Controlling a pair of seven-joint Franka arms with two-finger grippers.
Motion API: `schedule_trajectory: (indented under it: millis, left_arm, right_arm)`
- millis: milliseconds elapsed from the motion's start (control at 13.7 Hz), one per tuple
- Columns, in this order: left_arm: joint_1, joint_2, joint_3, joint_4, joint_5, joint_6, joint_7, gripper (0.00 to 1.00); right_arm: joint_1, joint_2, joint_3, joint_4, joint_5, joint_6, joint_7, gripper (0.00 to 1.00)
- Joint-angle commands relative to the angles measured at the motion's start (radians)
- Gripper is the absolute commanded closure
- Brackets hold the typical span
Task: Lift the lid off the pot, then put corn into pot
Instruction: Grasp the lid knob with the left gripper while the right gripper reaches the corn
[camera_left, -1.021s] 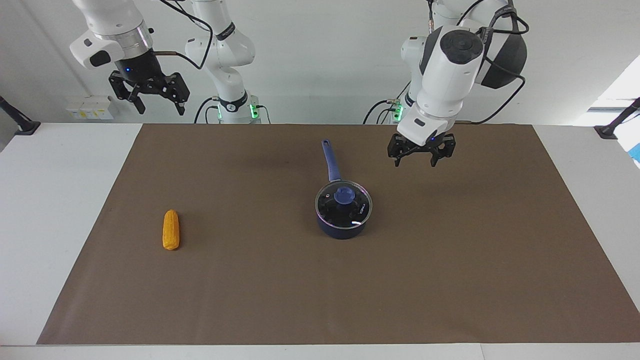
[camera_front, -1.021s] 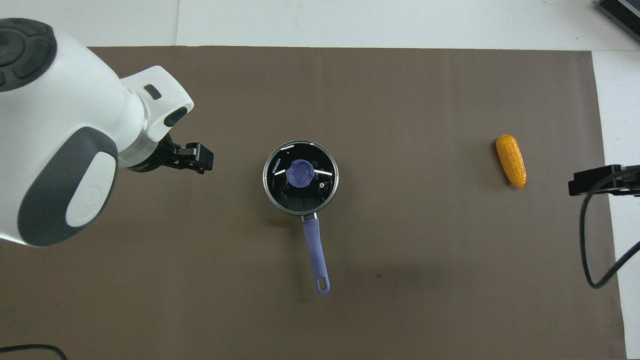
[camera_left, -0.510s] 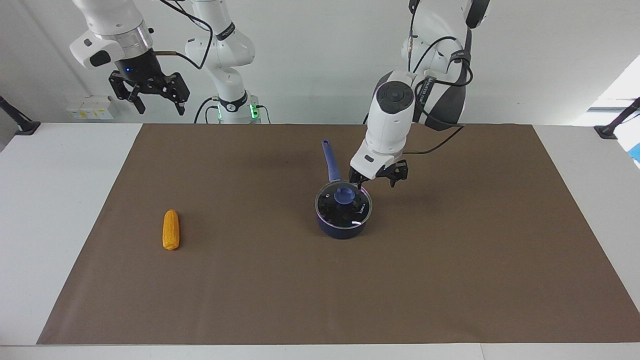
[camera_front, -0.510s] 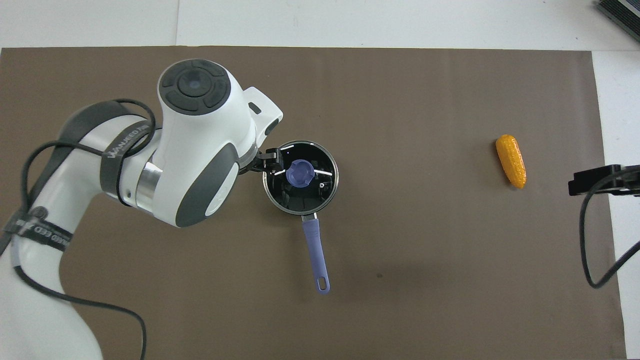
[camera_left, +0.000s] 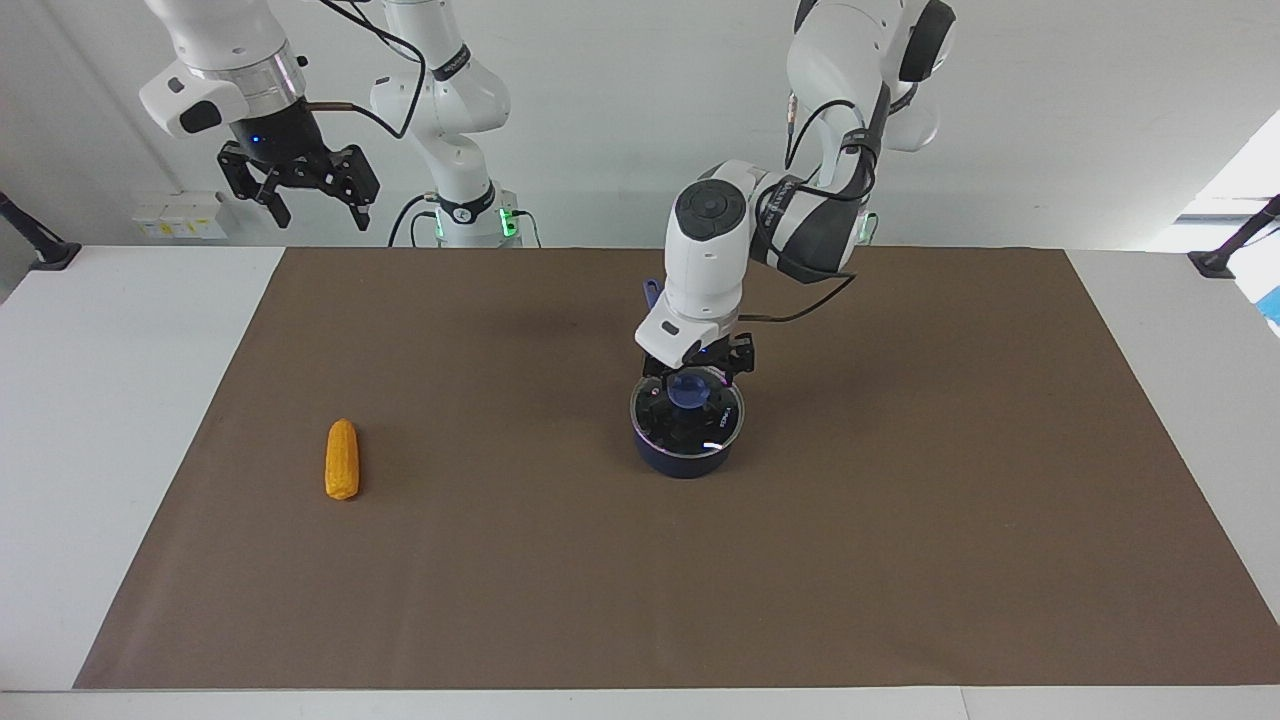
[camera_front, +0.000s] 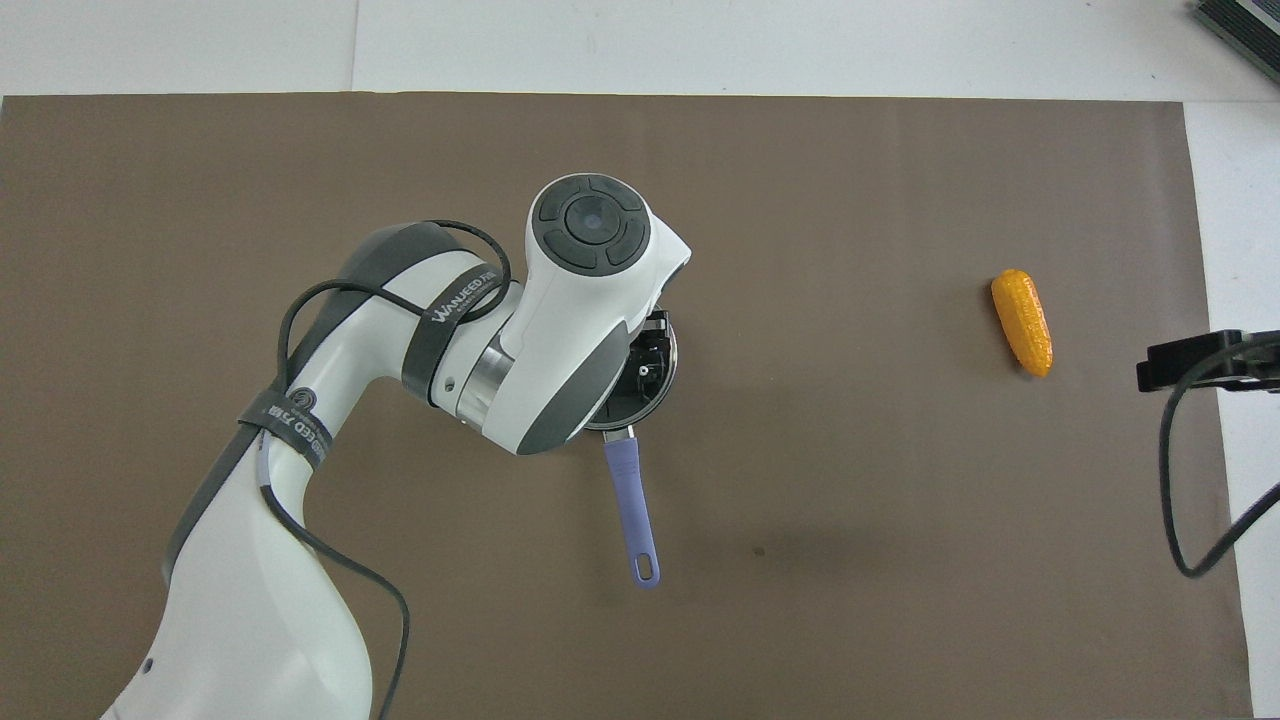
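Observation:
The dark blue pot (camera_front: 617, 421) should be empty when I lift the lid, because I can see only plain dark through the glass lid.
The dark blue pot (camera_left: 685, 458) stands mid-table with the glass lid (camera_left: 712, 428) on it, its long handle (camera_front: 631, 500) pointing toward the robots. My left gripper (camera_left: 697, 377) is low over the lid, its fingers spread apart on either side of the blue knob (camera_left: 688, 392); I cannot tell whether they touch it. In the overhead view the left arm's wrist covers most of the lid (camera_front: 657, 372) and the gripper. The orange-yellow corn (camera_left: 342, 459) lies on the mat toward the right arm's end, also in the overhead view (camera_front: 1022, 322). My right gripper (camera_left: 315, 205) waits open, high near its base.
A brown mat (camera_left: 900, 520) covers most of the white table (camera_left: 110, 420). The left arm's elbow and cable (camera_left: 800, 230) hang above the mat between the pot and the robots.
My left arm has swung from the left arm's end of the table to the pot and come down over the lid's knob. The right arm, pot and corn have not moved.

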Motion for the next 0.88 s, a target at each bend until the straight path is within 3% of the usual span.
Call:
schedule_trajectory:
  millis: [0,292,365,438,510,583,656,802]
  left_arm:
    - [-0.011,0.033,0.017,0.044,0.012,-0.003,-0.012,0.00]
    - [-0.011,0.031,0.017,0.041,0.015,-0.007,-0.012,0.00]
    - [-0.011,0.030,0.017,0.041,0.017,-0.006,-0.012,0.12]
    - [-0.011,0.030,0.017,0.041,0.020,-0.006,-0.012,0.35]
    - [-0.011,0.030,0.017,0.039,0.020,-0.006,-0.012,0.67]
    - [-0.011,0.030,0.017,0.039,0.020,-0.004,-0.010,0.88]
    - [-0.009,0.030,0.017,0.039,0.021,-0.003,0.000,1.00]
    - [-0.011,0.030,0.019,0.039,0.018,-0.012,0.002,1.00]
  right_arm:
    - [-0.038,-0.001,-0.003,-0.059,-0.002,0.143,-0.095,0.00]
    - [-0.069,0.158,-0.003,-0.081,-0.002,0.379,-0.154,0.00]
    - [-0.070,0.210,-0.003,-0.081,-0.001,0.435,-0.154,0.00]
    - [-0.072,0.264,-0.003,-0.081,-0.002,0.504,-0.157,0.00]
    - [-0.073,0.320,-0.003,-0.081,-0.001,0.574,-0.167,0.00]
    - [-0.083,0.374,-0.001,-0.082,0.003,0.646,-0.175,0.00]
    - [-0.086,0.428,-0.001,-0.082,0.003,0.712,-0.184,0.00]
    - [-0.093,0.502,-0.001,-0.085,0.003,0.792,-0.235,0.00]
